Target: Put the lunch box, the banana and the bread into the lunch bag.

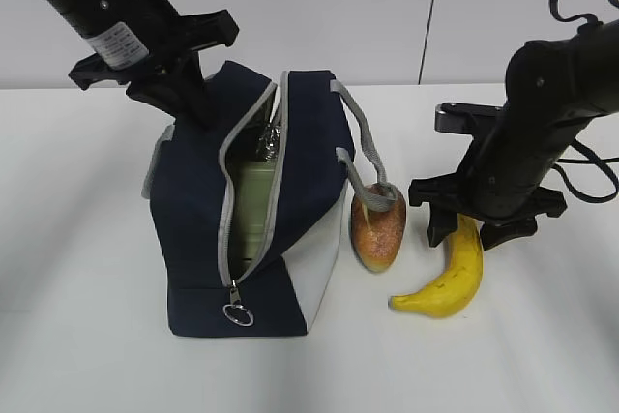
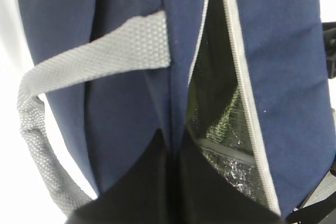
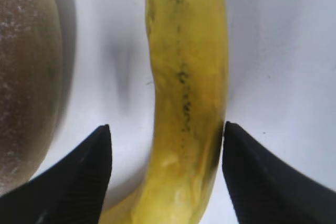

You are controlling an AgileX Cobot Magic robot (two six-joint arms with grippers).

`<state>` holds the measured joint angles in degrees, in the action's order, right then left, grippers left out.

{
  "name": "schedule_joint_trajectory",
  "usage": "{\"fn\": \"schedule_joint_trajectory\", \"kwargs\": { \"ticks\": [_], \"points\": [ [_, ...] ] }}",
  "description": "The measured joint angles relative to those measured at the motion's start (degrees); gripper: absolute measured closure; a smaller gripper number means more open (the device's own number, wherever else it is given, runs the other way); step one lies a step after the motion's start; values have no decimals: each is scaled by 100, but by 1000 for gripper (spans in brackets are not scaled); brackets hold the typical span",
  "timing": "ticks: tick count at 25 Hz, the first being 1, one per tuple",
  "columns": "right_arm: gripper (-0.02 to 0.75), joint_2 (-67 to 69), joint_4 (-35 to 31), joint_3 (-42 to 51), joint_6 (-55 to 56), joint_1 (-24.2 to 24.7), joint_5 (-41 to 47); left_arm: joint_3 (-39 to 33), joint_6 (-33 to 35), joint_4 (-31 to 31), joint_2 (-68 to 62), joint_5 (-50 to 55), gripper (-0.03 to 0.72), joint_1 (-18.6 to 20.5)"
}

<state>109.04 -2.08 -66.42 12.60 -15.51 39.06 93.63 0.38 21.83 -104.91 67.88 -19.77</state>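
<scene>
I expect the navy rim (image 1: pixel 281 171) to bend outward when I push the banana in, because the lunch bag's opening (image 1: pixel 253 195) is narrow between soft sides.
The navy lunch bag (image 1: pixel 193 200) stands left of centre with its zipper open. The pale green lunch box (image 1: pixel 253 202) shows inside it. My left gripper (image 1: pixel 189 103) is shut on the bag's far rim beside the opening; in the left wrist view (image 2: pixel 173 148) navy fabric (image 2: pixel 131 103) is pinched between the dark fingers. The bread (image 1: pixel 377 229) lies right of the bag, under a grey handle. The banana (image 1: pixel 450 273) lies right of the bread. My right gripper (image 1: pixel 474 229) is open and straddles the banana (image 3: pixel 186 77) near its far end. The bread also shows at the left edge (image 3: pixel 26 77).
The zipper's metal ring pull (image 1: pixel 238 313) hangs at the bag's front. Grey webbing handles (image 1: pixel 363 142) drape to either side, one shown in the left wrist view (image 2: pixel 94 56). Silver lining (image 2: pixel 231 166) shows inside the opening. The white table (image 1: pixel 87 287) spreads all round.
</scene>
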Motion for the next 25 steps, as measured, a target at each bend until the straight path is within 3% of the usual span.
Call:
{"fn": "schedule_joint_trajectory", "kwargs": {
  "ticks": [8, 16, 25],
  "points": [
    [252, 275, 66, -82, 25, 0, 87, 0, 0, -7, 0, 0, 691, 0],
    [423, 275, 148, -82, 25, 0, 122, 0, 0, -13, 0, 0, 691, 0],
    [430, 264, 412, -571, 25, 0, 906, 0, 0, -25, 0, 0, 691, 0]
  ]
}}
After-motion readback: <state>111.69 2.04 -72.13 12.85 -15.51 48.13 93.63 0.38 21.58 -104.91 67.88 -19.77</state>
